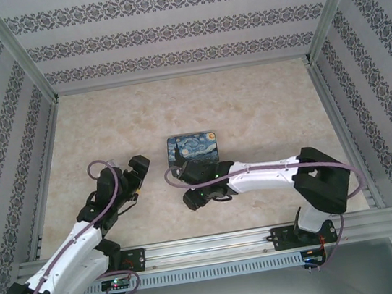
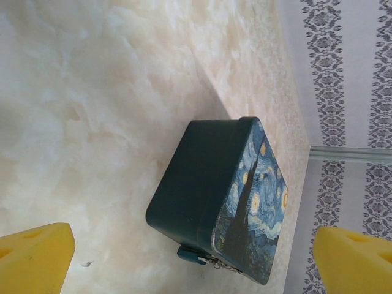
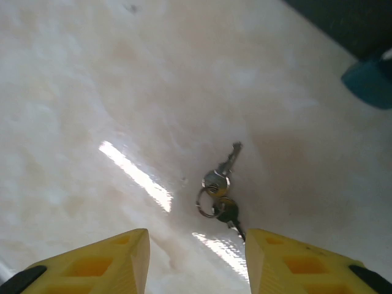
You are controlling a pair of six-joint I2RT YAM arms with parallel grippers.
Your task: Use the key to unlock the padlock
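Note:
The key's blade (image 3: 231, 158) is at a slant across my right gripper's line. I should use my right gripper to straighten the key and pinch its round head (image 3: 215, 181) before going to the padlock.
The padlock (image 2: 191, 253) is a tiny teal-blue lock hanging on the low edge of the painted Starry Night case (image 2: 220, 184), with a short chain beside it. In the right wrist view a corner of the padlock (image 3: 370, 82) shows at the top right. The key (image 3: 223, 168) lies flat on the table, joined by a ring to a second, darker key. My right gripper (image 3: 197, 245) hovers just short of the keys, open, nothing between its yellow fingers (image 3: 110, 260). My left gripper (image 2: 193, 239) stands wide open facing the case, apart from it.
In the top view the case (image 1: 193, 149) sits mid-table, with the left gripper (image 1: 139, 171) to its left and the right gripper (image 1: 177, 175) at its near-left corner. Patterned walls and metal rails (image 1: 31, 68) enclose the marble table (image 1: 264, 108).

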